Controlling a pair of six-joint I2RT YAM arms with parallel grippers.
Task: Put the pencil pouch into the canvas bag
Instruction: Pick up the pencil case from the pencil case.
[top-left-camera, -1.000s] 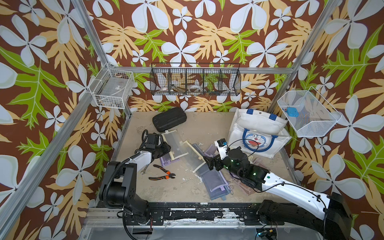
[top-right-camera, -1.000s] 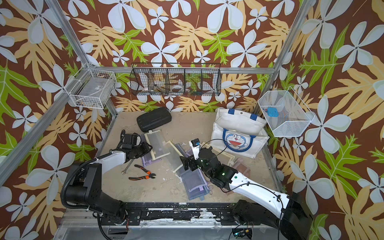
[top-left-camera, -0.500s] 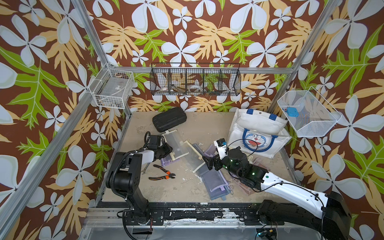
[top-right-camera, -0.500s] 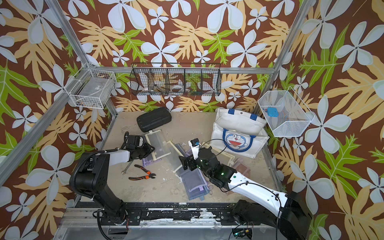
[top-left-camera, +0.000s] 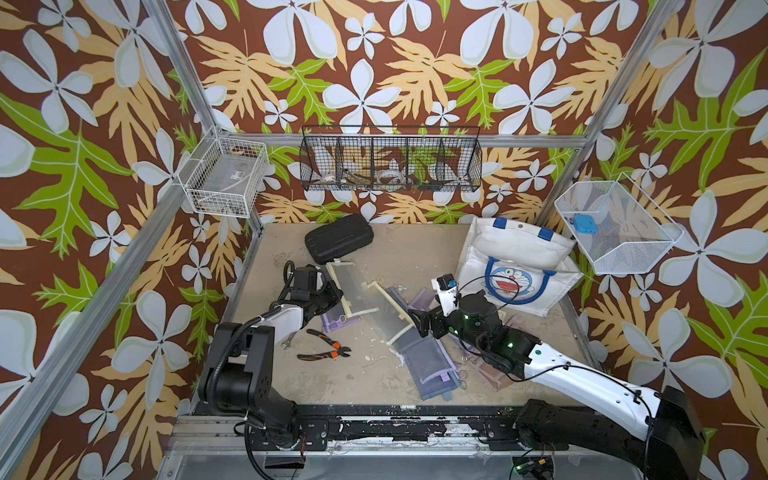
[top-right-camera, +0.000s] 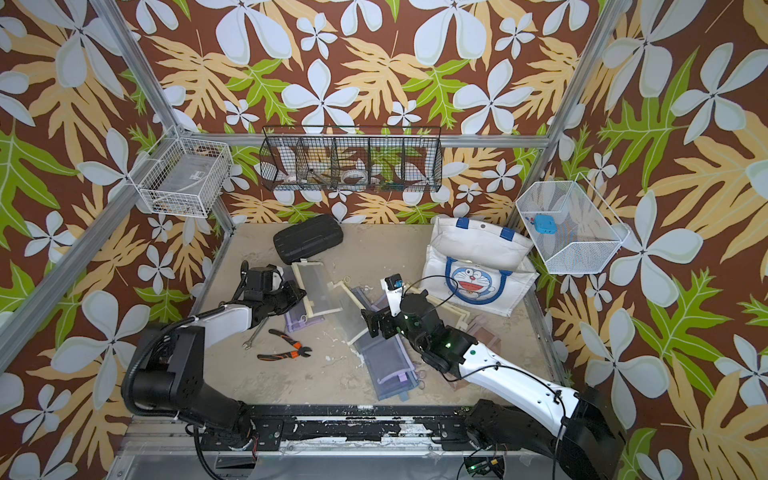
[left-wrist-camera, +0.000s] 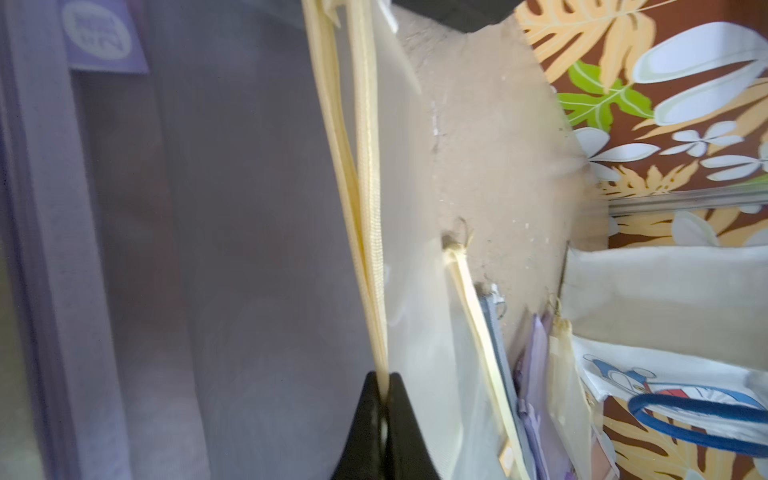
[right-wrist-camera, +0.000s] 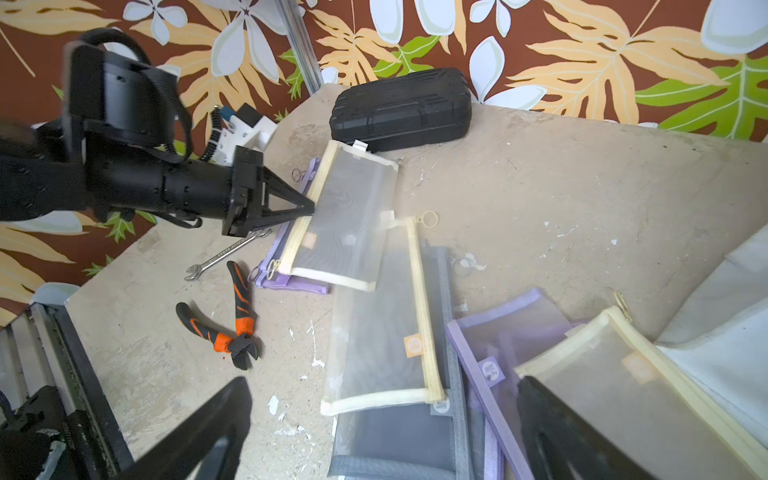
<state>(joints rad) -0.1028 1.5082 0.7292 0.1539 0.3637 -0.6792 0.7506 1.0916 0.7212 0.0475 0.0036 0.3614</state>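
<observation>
The mesh (top-left-camera: 348, 275) of the pencil pouch (top-left-camera: 353, 289) lets dark grey show through, so I should expect a grey pouch hidden underneath when I lift it away.
The pencil pouch (top-left-camera: 353, 289) (top-right-camera: 318, 286) (right-wrist-camera: 345, 220) is a see-through mesh pouch with cream edging, lying at the table's middle left on a purple pouch. My left gripper (top-left-camera: 338, 297) (top-right-camera: 303, 293) (right-wrist-camera: 309, 208) is shut on its cream zipper edge (left-wrist-camera: 365, 166), and the black tips pinch that strip in the left wrist view (left-wrist-camera: 384, 382). The canvas bag (top-left-camera: 515, 257) (top-right-camera: 478, 253) (left-wrist-camera: 665, 282), white with blue handles and a cartoon cat face, stands at the back right. My right gripper (top-left-camera: 419, 324) (top-right-camera: 372, 322) (right-wrist-camera: 382, 386) hangs open over other pouches, holding nothing.
A black hard case (top-left-camera: 338, 239) lies at the back left. Orange-handled pliers (top-left-camera: 328, 347) and a wrench (top-left-camera: 286, 343) lie in front of the left arm. Several grey, purple and cream pouches (top-left-camera: 424, 361) overlap mid-table. Wire baskets (top-left-camera: 390, 160) hang on the walls.
The left gripper's jaws have closed onto the pouch's cream edge. The left arm's elbow has shifted toward the front. The right arm has barely moved.
</observation>
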